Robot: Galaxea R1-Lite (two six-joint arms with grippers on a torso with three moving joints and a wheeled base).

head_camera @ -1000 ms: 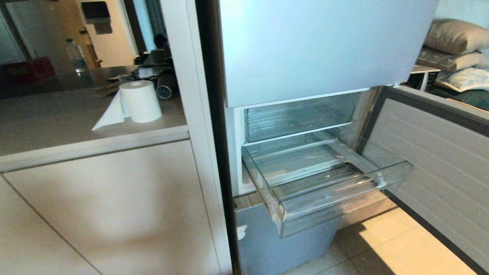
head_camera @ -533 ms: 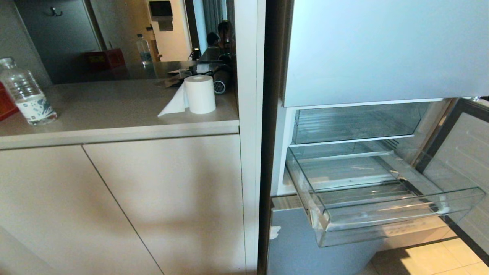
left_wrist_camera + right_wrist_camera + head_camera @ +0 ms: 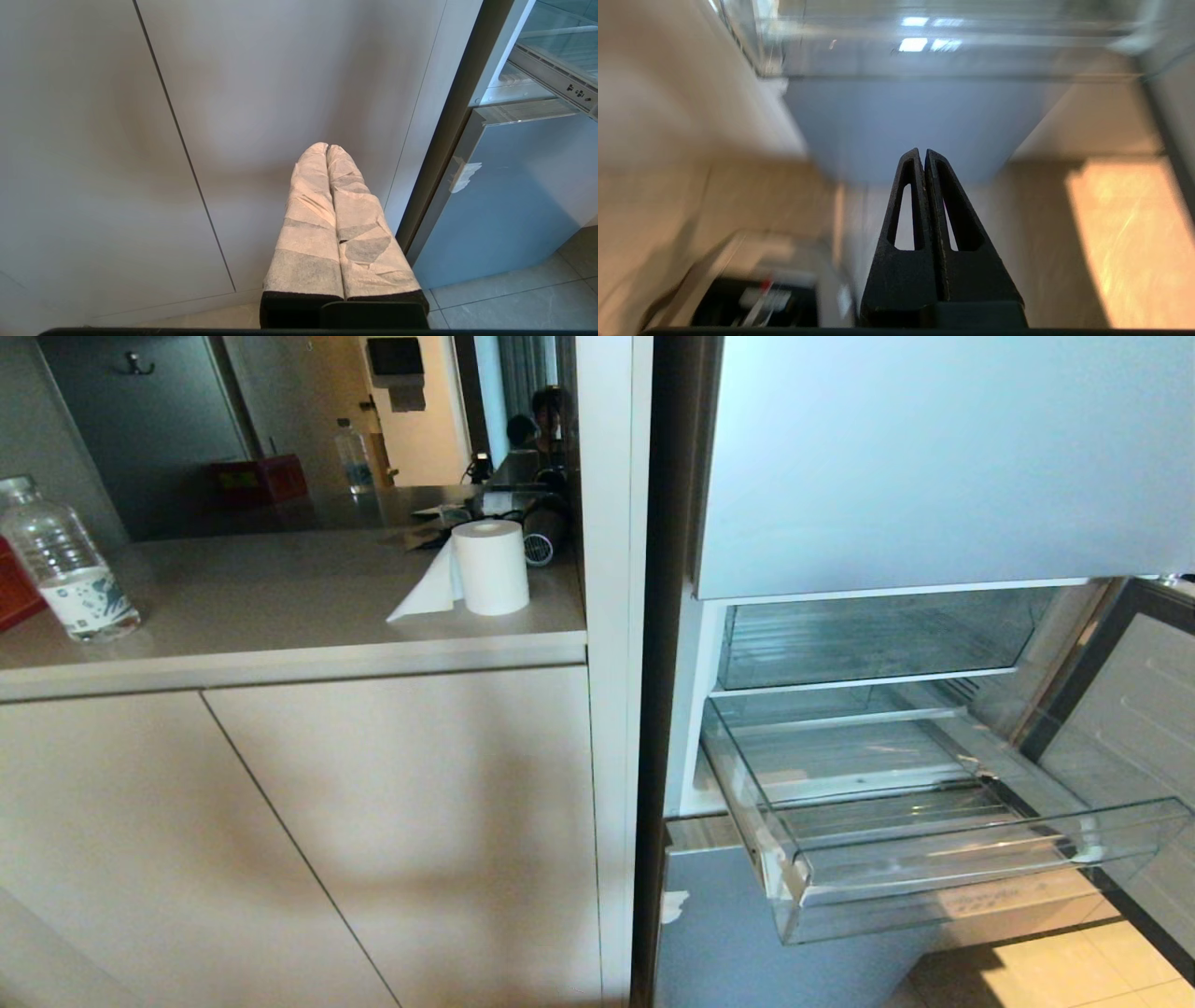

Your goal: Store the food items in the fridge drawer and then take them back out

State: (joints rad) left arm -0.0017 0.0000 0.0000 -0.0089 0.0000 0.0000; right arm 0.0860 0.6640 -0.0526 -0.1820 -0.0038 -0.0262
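Note:
Next, my right gripper moves forward from in front of the empty fridge drawer (image 3: 902, 812) and pushes the drawer's front panel (image 3: 975, 868) in, because the drawer sticks out into the door's path.
The food items are out of view. The fridge drawer (image 3: 887, 807), clear with a ribbed floor, stands pulled out of the pale-blue fridge (image 3: 896, 457) and holds nothing; its front shows in the right wrist view (image 3: 952, 46). Neither gripper appears in the head view. My left gripper (image 3: 327, 147), wrapped in white, is shut on nothing and faces the beige cabinet door (image 3: 280, 84) beside the fridge. My right gripper (image 3: 923, 151), black, is shut on nothing; it is in front of the drawer, pointing down.
A counter (image 3: 280, 607) left of the fridge carries a paper roll (image 3: 490, 565) and a water bottle (image 3: 65, 569). The open fridge door (image 3: 1139, 728) stands at the right. A second clear drawer (image 3: 868, 635) sits closed above. Tiled floor (image 3: 1055, 971) lies below.
The whole head view has shifted, so the camera has turned left: the fridge now sits further right and the water bottle has come into view. Nothing in the scene has moved.

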